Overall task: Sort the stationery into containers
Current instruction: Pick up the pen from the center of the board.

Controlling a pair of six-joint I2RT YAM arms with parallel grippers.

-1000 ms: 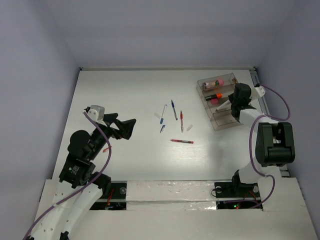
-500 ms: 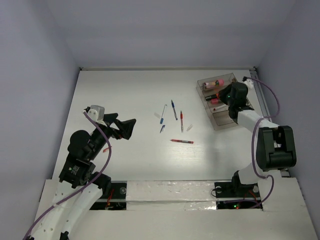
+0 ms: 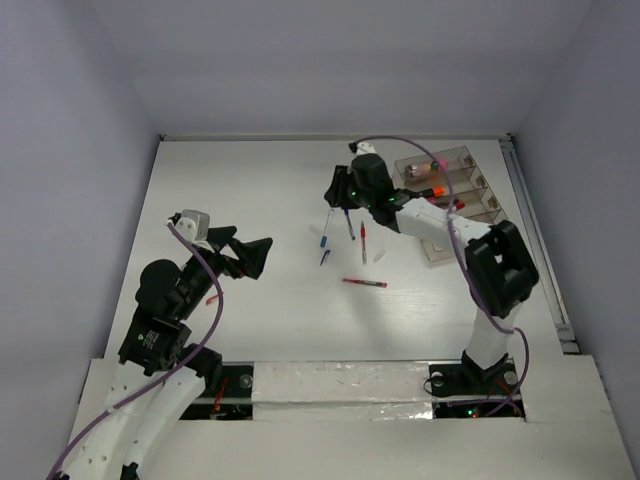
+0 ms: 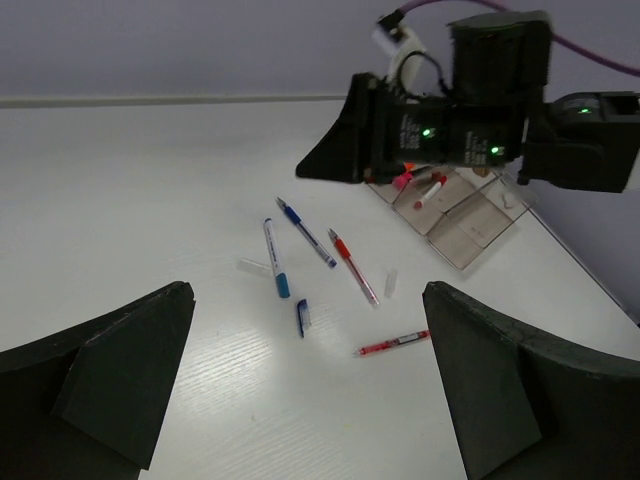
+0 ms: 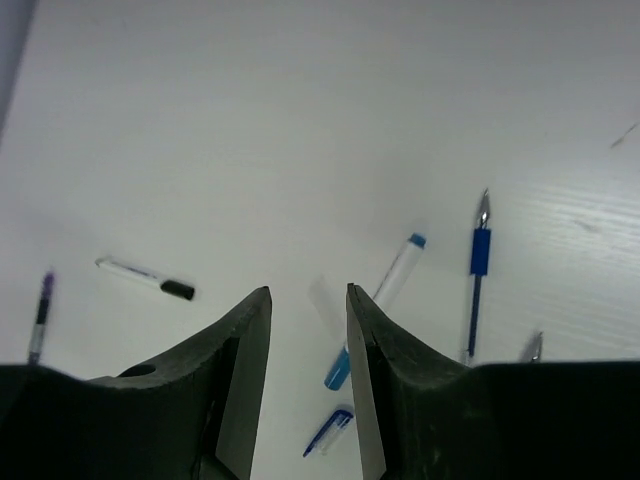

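My right gripper should go on down until its fingers are on both sides of the white-and-blue pen's white body (image 3: 328, 224) before it closes, because an open gap (image 5: 437, 285) separates the white-and-blue pen from the blue pen.
Loose stationery lies mid-table: a white-and-blue pen (image 3: 326, 228), a blue pen (image 3: 347, 220), two red pens (image 3: 363, 240) (image 3: 364, 283), a blue cap (image 3: 324, 257) and clear caps. My right gripper (image 3: 335, 190) is open and empty, its jaws (image 5: 308, 295) in the air above the loose pens (image 5: 325, 300), next to the white-and-blue pen (image 5: 385, 300). The clear organiser (image 3: 458, 158) at the far right holds a pink cylinder (image 3: 418, 168) and an orange-capped highlighter (image 3: 432, 187). My left gripper (image 3: 255, 255) is wide open and empty, raised at the left, facing the pens (image 4: 308, 290).
My right arm stretches across the organiser's near end (image 4: 455, 225). In the right wrist view a clear pen with a black end (image 5: 145, 277) and a thin purple pen (image 5: 40, 315) lie to the left. Walls close the table's far side and both flanks.
My right arm has swung left from over the organiser to above the loose pens. The left arm has not moved.
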